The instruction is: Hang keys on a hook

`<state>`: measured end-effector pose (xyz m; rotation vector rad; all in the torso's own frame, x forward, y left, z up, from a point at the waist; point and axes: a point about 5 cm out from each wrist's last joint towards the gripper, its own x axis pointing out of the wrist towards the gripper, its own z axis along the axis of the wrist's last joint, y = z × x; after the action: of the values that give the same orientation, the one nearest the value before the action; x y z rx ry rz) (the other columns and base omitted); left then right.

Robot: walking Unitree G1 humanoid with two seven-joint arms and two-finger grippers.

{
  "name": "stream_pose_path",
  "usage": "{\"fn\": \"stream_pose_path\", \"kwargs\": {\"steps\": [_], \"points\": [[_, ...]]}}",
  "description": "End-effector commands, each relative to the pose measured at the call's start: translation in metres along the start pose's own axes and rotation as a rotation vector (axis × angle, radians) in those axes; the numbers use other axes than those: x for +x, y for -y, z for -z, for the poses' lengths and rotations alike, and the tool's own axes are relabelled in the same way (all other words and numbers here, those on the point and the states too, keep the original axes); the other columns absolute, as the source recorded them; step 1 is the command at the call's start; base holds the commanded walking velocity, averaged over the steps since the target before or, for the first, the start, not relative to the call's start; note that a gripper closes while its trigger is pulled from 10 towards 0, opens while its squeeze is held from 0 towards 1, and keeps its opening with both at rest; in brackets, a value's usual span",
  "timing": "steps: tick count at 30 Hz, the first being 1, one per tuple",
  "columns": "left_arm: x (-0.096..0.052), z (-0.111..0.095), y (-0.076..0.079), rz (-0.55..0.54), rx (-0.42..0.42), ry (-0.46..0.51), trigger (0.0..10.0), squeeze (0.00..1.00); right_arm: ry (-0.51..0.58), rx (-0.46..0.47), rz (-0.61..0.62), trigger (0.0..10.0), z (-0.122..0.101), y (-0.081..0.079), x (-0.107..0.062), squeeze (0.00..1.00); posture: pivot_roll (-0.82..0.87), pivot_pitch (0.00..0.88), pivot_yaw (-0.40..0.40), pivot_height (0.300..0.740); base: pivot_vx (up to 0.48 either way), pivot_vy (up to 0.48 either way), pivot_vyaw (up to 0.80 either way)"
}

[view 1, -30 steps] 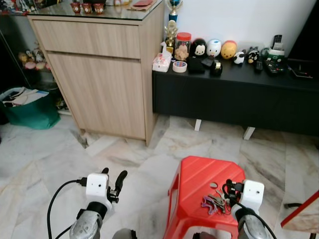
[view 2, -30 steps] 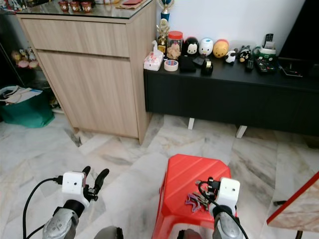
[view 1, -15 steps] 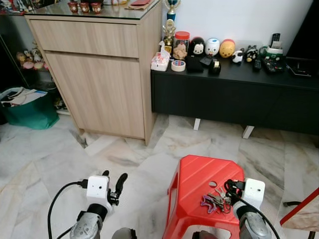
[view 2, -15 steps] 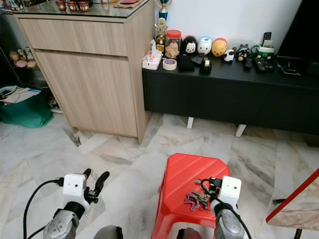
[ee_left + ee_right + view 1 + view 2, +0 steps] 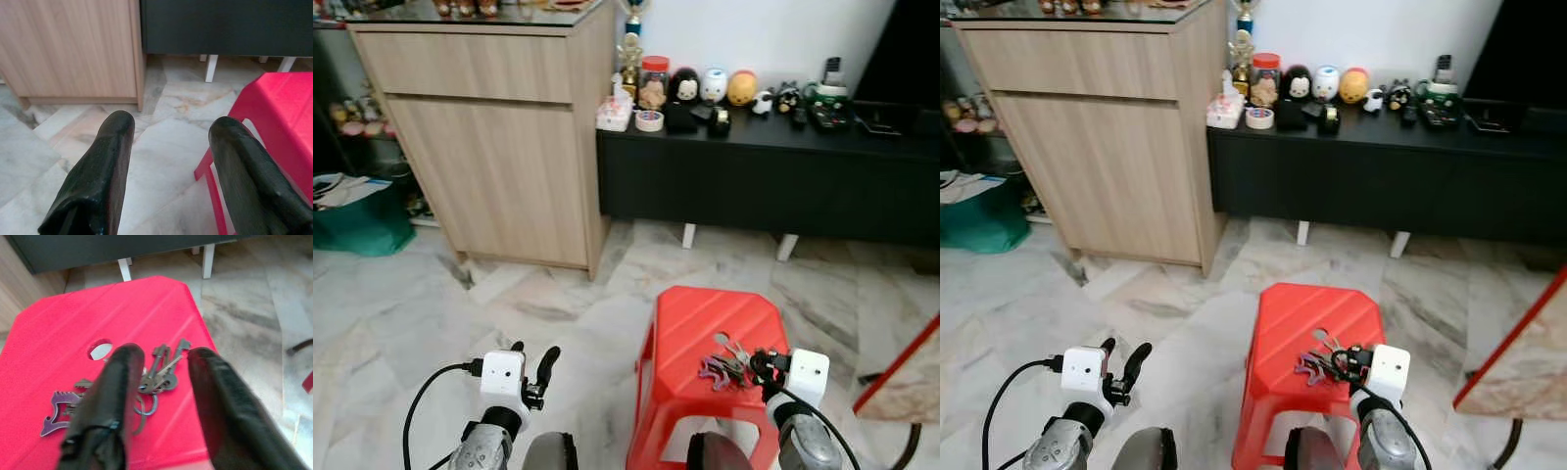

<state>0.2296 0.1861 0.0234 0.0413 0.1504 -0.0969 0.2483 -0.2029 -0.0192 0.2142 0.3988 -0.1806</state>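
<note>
Separate rings (image 5: pixel 145 408) can be seen among the keys, so the keys with the purple fob (image 5: pixel 714 371) will come free and leave the other keys behind when the robot lifts them.
A bunch of keys (image 5: pixel 162 374) with a purple fob (image 5: pixel 59 411) lies on the top of a red plastic stool (image 5: pixel 695 318), near its right front corner. My right gripper (image 5: pixel 164 355) hovers just above the stool, open, and its two black fingers straddle the key ring without closing on it. In the left eye view the keys (image 5: pixel 722 364) sit right at the fingertips of that gripper (image 5: pixel 759 364). My left gripper (image 5: pixel 533 364) is open and holds nothing; it hangs over the marble floor to the left of the stool.
A tall wooden cabinet (image 5: pixel 489 137) stands ahead on the left. Beside it, a low black bench (image 5: pixel 773 166) carries figurines and remotes. A green bag (image 5: pixel 357 220) sits at far left. A red-edged table (image 5: pixel 906 377) stands at the right.
The whole view has shifted, so the camera moved and the stool sits higher in the picture. The right gripper has closed in on the keys. The left gripper has moved down a little and stays open.
</note>
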Motion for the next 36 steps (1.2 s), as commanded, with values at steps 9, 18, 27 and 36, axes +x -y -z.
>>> {"fn": "stream_pose_path", "kwargs": {"steps": [9,18,27,36], "points": [[0.0,0.001,0.001,0.014,0.023,-0.01,10.0,0.0,-0.107,0.029,-0.105,10.0,0.009,-0.016,0.005,0.0,0.06,0.013,-0.032,0.599,0.0,0.0,0.0],[0.0,0.003,0.002,0.015,0.023,-0.016,10.0,0.0,-0.196,0.027,-0.119,10.0,0.021,-0.017,0.003,0.0,0.06,0.019,-0.03,0.599,0.0,0.0,0.0],[0.001,0.002,0.002,0.016,0.024,-0.015,10.0,0.0,-0.179,0.049,-0.101,10.0,0.014,-0.016,0.009,0.0,0.06,0.019,-0.03,0.599,0.0,0.0,0.0],[0.0,0.001,0.001,0.012,0.025,-0.015,10.0,0.0,-0.157,0.071,-0.073,10.0,0.015,-0.011,0.007,0.0,0.06,0.029,-0.028,0.599,0.0,0.0,0.0]]}}
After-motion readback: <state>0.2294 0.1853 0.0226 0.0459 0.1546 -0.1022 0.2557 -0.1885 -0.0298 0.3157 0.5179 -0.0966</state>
